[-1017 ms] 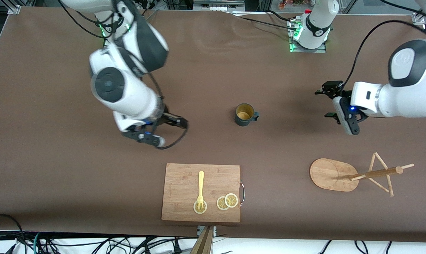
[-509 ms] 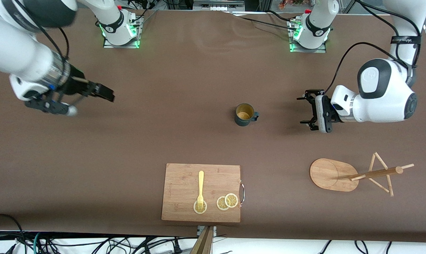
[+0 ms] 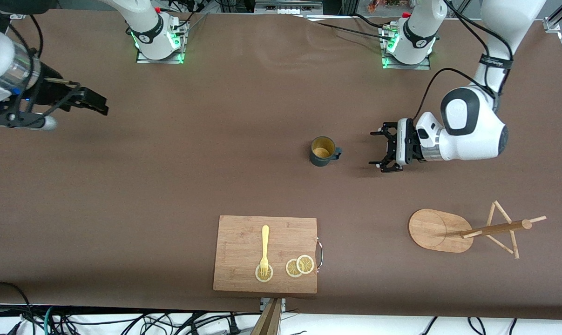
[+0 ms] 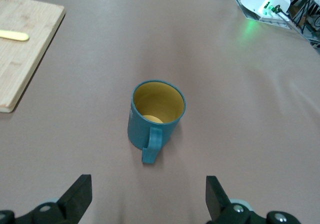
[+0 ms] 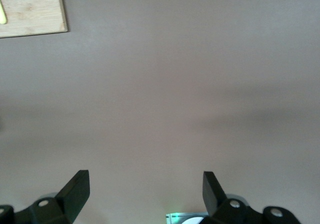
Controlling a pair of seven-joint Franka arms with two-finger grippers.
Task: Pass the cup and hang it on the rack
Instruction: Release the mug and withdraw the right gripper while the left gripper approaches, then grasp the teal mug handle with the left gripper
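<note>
The dark teal cup [image 3: 320,159] will turn out to be empty when I tip it with its opening down, because the cup's mustard-yellow inside [image 3: 322,150] can be seen clear down to its bottom.
The dark teal cup [image 3: 324,151] with a mustard-yellow inside stands upright in the middle of the table, its handle toward the left arm's end. My left gripper [image 3: 373,149] is open and empty, higher than the cup and off to its handle side, a short gap away. In the left wrist view the cup [image 4: 156,115] shows ahead of the open left gripper [image 4: 148,200], handle facing it. The bamboo rack [image 3: 436,230] stands nearer the front camera, at the left arm's end. My right gripper [image 3: 94,103] is open and empty over the right arm's end; its wrist view [image 5: 145,196] shows bare table.
A bamboo cutting board [image 3: 243,232] with a yellow fork [image 3: 264,249] and lemon slices [image 3: 299,266] lies near the table's front edge. Its corner shows in the right wrist view [image 5: 30,9] and the left wrist view [image 4: 20,69].
My right arm has swung away from the middle toward its own end of the table. My left gripper has turned and moved closer to the cup. The cup has not moved.
</note>
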